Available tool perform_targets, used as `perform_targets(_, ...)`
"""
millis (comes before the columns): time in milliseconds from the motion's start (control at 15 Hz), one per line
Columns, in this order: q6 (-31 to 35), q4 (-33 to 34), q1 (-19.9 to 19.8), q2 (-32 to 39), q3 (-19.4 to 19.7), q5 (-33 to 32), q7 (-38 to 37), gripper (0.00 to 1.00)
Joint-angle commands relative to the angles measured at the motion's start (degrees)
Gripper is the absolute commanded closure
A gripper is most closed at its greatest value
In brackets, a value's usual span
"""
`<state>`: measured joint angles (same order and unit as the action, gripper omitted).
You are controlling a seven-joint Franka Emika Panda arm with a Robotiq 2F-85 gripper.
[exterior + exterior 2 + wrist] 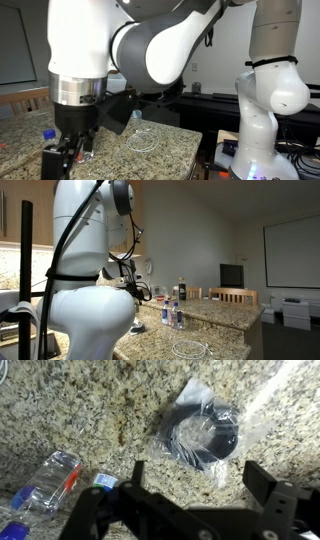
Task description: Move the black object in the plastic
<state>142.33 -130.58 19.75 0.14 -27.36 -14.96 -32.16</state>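
Note:
The black object's ring [204, 435] is wider than the robot's gripper can open, so next the gripper moves over one side of the ring [172, 435] and pinches the ring there.
In the wrist view the black object [205, 435] is a dark round ring on the granite counter, wrapped in clear crinkled film [232, 422]. My gripper [200, 485] is open and empty. Its two fingers hang above the counter, just on the near side of the black object, and do not touch it. In an exterior view the gripper [68, 160] points down over the counter's left end. A loose, coiled white cable lies apart to the right and also shows in an exterior view [190, 348]. A small dark lump [137, 329] sits beside the robot's body.
Blue-capped clear water bottles lie at the lower left of the wrist view [50, 480] and stand on the counter [172, 313]. One blue cap [47, 133] is close to the gripper. The counter edge [190, 150] drops off on the right. Wooden chairs [240, 296] stand behind.

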Motion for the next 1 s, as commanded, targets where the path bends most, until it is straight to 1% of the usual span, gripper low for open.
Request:
perform_targets(0, 2.73, 6.22, 1.98, 11.28, 3.06, -6.88, -3.79, 0.00)
perform_targets(133, 5.09, 9.28, 3.91, 16.86, 5.72, -5.70, -2.05, 0.00)
perform_targets(267, 8.71, 11.96, 5.49, 21.75, 7.86, -2.96, 0.46, 0.00)
perform_targets(400, 10.28, 15.39, 7.72, 26.60, 10.06, -1.87, 1.19, 0.00)
perform_targets(667, 8.29, 20.74, 11.07, 32.41, 13.09, 0.77, 3.12, 0.00)
perform_targets(800, 6.82, 22.32, 12.12, 33.66, 14.17, 1.98, 3.95, 0.00)
perform_targets(933, 5.03, 23.33, 13.20, 33.33, 15.39, 2.33, 4.02, 0.00)
